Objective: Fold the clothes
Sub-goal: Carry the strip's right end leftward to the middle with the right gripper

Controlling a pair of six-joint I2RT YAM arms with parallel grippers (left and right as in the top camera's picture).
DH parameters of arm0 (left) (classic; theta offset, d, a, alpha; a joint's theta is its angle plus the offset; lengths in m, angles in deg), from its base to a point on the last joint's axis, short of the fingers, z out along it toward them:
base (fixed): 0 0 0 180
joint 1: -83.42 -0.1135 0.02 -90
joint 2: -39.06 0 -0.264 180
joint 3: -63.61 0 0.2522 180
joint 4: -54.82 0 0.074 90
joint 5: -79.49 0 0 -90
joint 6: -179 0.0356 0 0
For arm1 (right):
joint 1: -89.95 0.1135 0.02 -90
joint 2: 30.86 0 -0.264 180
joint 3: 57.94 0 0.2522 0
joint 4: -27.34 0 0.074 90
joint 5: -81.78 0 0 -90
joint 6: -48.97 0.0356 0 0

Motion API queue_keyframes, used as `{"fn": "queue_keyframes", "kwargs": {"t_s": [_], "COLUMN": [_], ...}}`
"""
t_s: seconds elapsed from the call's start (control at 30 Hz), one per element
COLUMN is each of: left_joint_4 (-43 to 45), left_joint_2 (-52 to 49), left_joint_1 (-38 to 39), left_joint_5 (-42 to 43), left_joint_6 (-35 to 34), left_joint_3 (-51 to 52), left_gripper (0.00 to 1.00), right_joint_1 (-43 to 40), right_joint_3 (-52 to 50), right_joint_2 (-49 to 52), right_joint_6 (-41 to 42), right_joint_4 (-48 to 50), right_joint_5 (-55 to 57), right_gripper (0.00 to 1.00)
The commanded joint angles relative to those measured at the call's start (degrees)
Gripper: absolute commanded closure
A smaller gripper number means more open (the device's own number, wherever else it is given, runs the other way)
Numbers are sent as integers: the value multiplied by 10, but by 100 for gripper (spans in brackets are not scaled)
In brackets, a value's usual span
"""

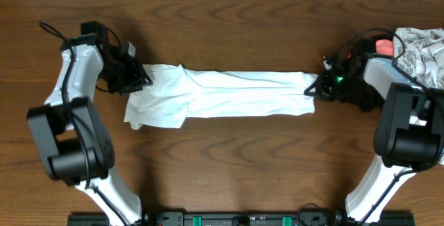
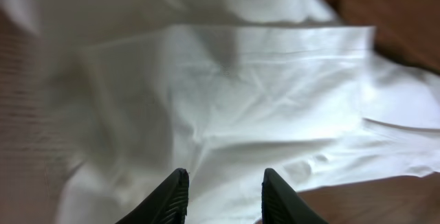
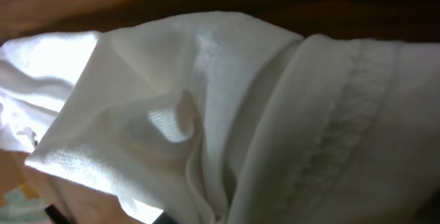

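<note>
The piece of cloth is lying straight and its far end (image 1: 158,96) is clear of my open left gripper, so next my right gripper folds the hem in over the cloth's middle (image 1: 241,94).
The clothes (image 1: 222,94) are a white T-shirt lying folded into a long narrow band across the middle of the wooden table (image 1: 222,170). At the band's left end my left gripper (image 1: 141,79) stands low, its jaws apart. In the left wrist view the shirt (image 2: 234,93) spreads beyond the left gripper (image 2: 225,176), with nothing pinched between the fingers. My right gripper (image 1: 313,89) is shut on the band's right end. In the right wrist view the bunched hem of the shirt (image 3: 206,100) fills the picture and hides the fingers.
A patterned grey-and-white cloth (image 1: 422,53) lies at the back right edge with a red object (image 1: 383,46) beside it, just behind the right arm. Both arm bases stand at the table's front edge.
</note>
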Motion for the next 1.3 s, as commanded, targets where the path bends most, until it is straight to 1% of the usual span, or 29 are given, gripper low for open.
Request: {"fn": "queue_keyframes", "kwargs": {"t_s": [0.0, 0.23, 0.33, 0.47, 0.53, 0.7, 0.8, 1.0, 1.1, 1.27], "left_joint_4": [-5, -9, -9, -10, -12, -20, -23, -26, -26, -26], "left_joint_2": [18, 20, 20, 20, 20, 20, 20, 20, 20, 20], "left_joint_1": [-1, -1, -1, -1, -1, -1, -1, 7, 17, 31], "left_joint_5": [8, 8, 8, 8, 8, 8, 8, 8, 8, 8], "left_joint_6": [8, 8, 8, 7, 7, 3, 3, 1, 1, 1], "left_joint_3": [-2, -2, -2, -2, -2, -2, -2, -2, -2, -2], "left_gripper": [64, 64, 64, 64, 64, 63, 64, 64, 64, 64], "right_joint_1": [-6, 17, 49, 118, 151, 246, 282, 326, 337, 360], "right_joint_3": [22, 54, 54, 54, 54, 54, 54, 54, 54, 54], "right_joint_2": [-14, -108, -151, -182, -183, -176, -173, -149, -124, -89], "right_joint_6": [4, 5, 5, 5, 6, 62, 92, 135, 147, 146], "right_joint_4": [-11, -42, -46, -54, -56, -44, -29, 0, 16, 44], "right_joint_5": [71, 137, 164, 206, 227, 325, 355, 358, 350, 332], "right_gripper": [94, 93, 93, 93, 92, 90, 89, 86, 83, 83]}}
